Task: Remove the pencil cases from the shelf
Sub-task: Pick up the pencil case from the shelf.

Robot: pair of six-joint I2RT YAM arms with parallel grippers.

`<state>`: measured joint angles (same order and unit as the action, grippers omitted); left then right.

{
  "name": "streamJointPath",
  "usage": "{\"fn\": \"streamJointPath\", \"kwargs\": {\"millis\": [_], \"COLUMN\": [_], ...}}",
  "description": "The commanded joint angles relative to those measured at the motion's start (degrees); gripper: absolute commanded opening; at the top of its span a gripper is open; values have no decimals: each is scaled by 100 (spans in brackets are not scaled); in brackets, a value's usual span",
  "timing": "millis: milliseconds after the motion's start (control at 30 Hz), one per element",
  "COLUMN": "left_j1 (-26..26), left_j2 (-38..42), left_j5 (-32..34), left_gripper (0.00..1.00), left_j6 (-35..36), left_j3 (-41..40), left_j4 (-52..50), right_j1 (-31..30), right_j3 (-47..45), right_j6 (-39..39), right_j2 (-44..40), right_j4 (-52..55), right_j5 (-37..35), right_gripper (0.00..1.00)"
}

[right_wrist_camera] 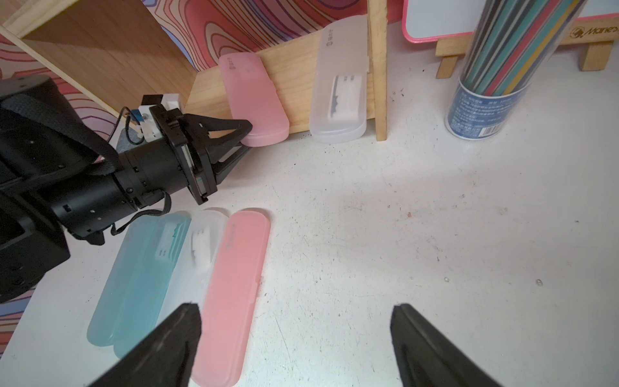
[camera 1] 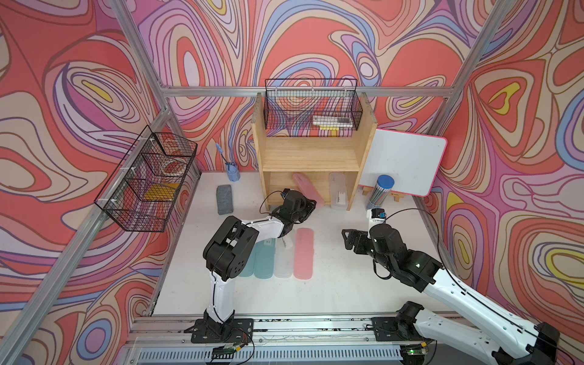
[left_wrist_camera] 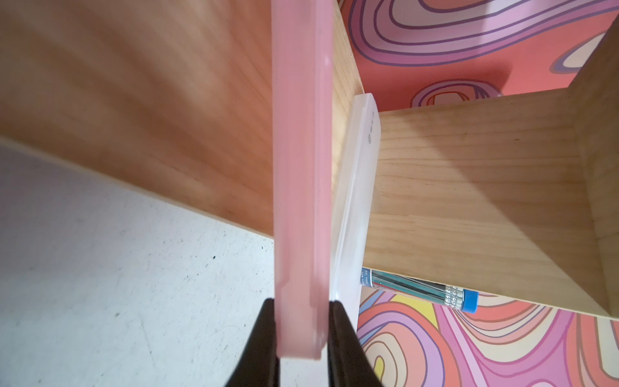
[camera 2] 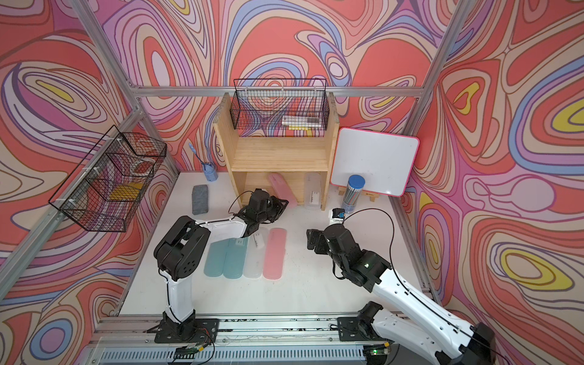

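My left gripper is holding the shelf's pink case by its near end [camera 1: 318, 202]. My right gripper should keep going to the case's free long side [camera 1: 312, 186] and close there.
The wooden shelf [camera 1: 313, 158] stands at the back of the table. In its lower tier a pink pencil case [camera 1: 308, 189] leans at a slant, and a frosted clear case [camera 1: 338, 191] stands by the right panel. My left gripper [camera 1: 313, 203] is shut on the pink case's near end; the left wrist view shows both fingers [left_wrist_camera: 264, 335] pressed against the case [left_wrist_camera: 301, 167]. Two teal cases [camera 1: 262, 259], a frosted clear one [camera 1: 282, 259] and a pink one [camera 1: 304, 252] lie side by side on the table. My right gripper [camera 1: 346, 238] hangs open and empty beside them.
A grey eraser block [camera 1: 224, 199] lies left of the shelf, near a blue cup [camera 1: 233, 173]. A clear cylinder of pencils [camera 1: 380, 192] and a whiteboard [camera 1: 407, 161] stand to the right. Black wire baskets hang on the left wall [camera 1: 148, 180] and over the shelf [camera 1: 311, 107].
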<state>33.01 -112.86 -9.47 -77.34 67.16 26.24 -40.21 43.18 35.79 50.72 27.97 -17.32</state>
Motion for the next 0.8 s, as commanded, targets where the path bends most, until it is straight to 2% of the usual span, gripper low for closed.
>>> {"fn": "streamJointPath", "kwargs": {"millis": [0,333,600,767], "left_j1": [-33,-330,-681,-794], "left_j2": [442,1738,2773,3471], "left_j5": [-205,-928,-1815,-2471], "left_gripper": [17,12,10,8], "left_j6": [251,500,776,987], "left_j3": [-210,-1374,-2127,-2417], "left_j4": [-195,-252,-303,-374], "right_j1": [20,425,940,1260], "right_j3": [124,366,758,722], "right_j6": [168,637,1002,1739], "right_j2": [140,959,1672,2073], "right_j4": [-28,-619,-1326,-2250], "right_j5": [205,1599,3191,4328], "right_gripper": [91,92,92,90]}}
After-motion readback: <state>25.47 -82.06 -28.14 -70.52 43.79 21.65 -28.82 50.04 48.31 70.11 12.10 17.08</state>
